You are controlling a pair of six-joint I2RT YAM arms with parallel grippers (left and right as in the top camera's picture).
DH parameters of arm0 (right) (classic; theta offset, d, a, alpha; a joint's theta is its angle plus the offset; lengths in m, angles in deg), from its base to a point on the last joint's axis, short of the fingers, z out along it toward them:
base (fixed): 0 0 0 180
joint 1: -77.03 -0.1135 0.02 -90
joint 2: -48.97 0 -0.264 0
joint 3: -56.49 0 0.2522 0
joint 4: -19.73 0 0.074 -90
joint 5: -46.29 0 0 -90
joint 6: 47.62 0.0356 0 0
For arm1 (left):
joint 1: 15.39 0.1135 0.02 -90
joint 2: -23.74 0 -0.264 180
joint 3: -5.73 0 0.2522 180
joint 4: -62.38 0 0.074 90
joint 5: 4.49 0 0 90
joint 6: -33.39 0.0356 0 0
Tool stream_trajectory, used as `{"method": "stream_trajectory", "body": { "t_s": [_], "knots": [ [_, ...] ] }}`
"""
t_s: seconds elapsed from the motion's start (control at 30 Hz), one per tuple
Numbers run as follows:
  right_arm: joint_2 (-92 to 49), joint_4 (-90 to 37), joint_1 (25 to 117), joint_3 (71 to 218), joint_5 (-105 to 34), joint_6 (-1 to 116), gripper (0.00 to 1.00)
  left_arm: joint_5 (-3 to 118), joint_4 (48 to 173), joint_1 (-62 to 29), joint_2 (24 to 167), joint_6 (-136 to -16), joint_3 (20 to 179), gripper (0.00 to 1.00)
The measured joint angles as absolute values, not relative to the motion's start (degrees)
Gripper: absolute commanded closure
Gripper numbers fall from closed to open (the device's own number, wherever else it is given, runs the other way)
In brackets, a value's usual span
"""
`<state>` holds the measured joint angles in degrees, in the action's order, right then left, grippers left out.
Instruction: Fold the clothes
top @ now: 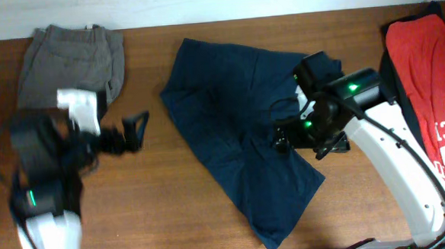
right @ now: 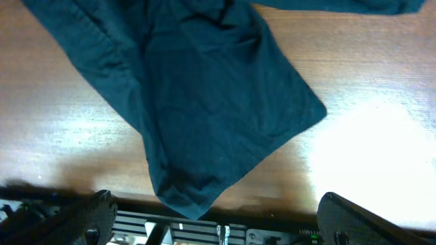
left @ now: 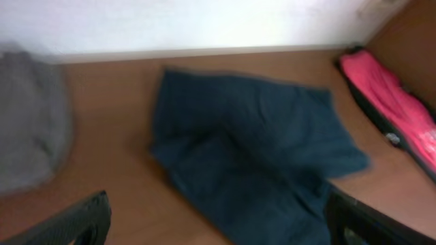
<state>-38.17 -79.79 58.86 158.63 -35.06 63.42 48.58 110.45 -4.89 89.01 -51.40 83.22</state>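
Note:
One leg of the navy shorts (top: 262, 206) lies at a slant across the front edge, so the robot's right gripper should pinch that leg's hem corner (right: 191, 204) and move the leg outward over the table.
The dark navy shorts (top: 230, 116) lie spread and rumpled on the wooden table, one leg reaching toward the front edge. They also show in the left wrist view (left: 252, 150) and the right wrist view (right: 197, 102). My left gripper (top: 135, 131) is open and empty, above bare wood left of the shorts. My right gripper (top: 311, 139) is open and empty, hovering over the right side of the shorts. In the right wrist view its fingers (right: 211, 221) frame the leg's hem near the table's front edge.
Grey-olive shorts (top: 70, 64) lie at the back left, also in the left wrist view (left: 27, 122). A red T-shirt with white lettering (top: 434, 90) lies on dark cloth at the right, also in the left wrist view (left: 395, 102). The table edge (right: 204, 228) runs along the bottom of the right wrist view.

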Motion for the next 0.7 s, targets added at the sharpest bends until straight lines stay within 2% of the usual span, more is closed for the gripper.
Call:
{"method": "stream_trajectory", "body": {
  "t_s": [0.17,0.3,0.37,0.7],
  "knots": [
    [-38.1,-79.9,62.5,158.6,-34.4,63.4,0.01,37.4,116.9,-4.8,107.7,-50.8,96.7,0.01],
    [-38.1,-79.9,64.3,158.6,-34.3,63.4,0.01,29.8,115.6,-5.1,115.4,-50.8,97.9,0.01],
    [-38.1,-79.9,64.7,158.6,-34.3,63.4,0.01,29.6,114.5,-6.0,117.5,-50.8,97.9,0.01],
    [-38.1,-81.7,64.7,158.5,-33.6,63.4,0.01,56.8,109.1,-25.3,119.5,-50.6,101.3,0.01]
  ]
}}
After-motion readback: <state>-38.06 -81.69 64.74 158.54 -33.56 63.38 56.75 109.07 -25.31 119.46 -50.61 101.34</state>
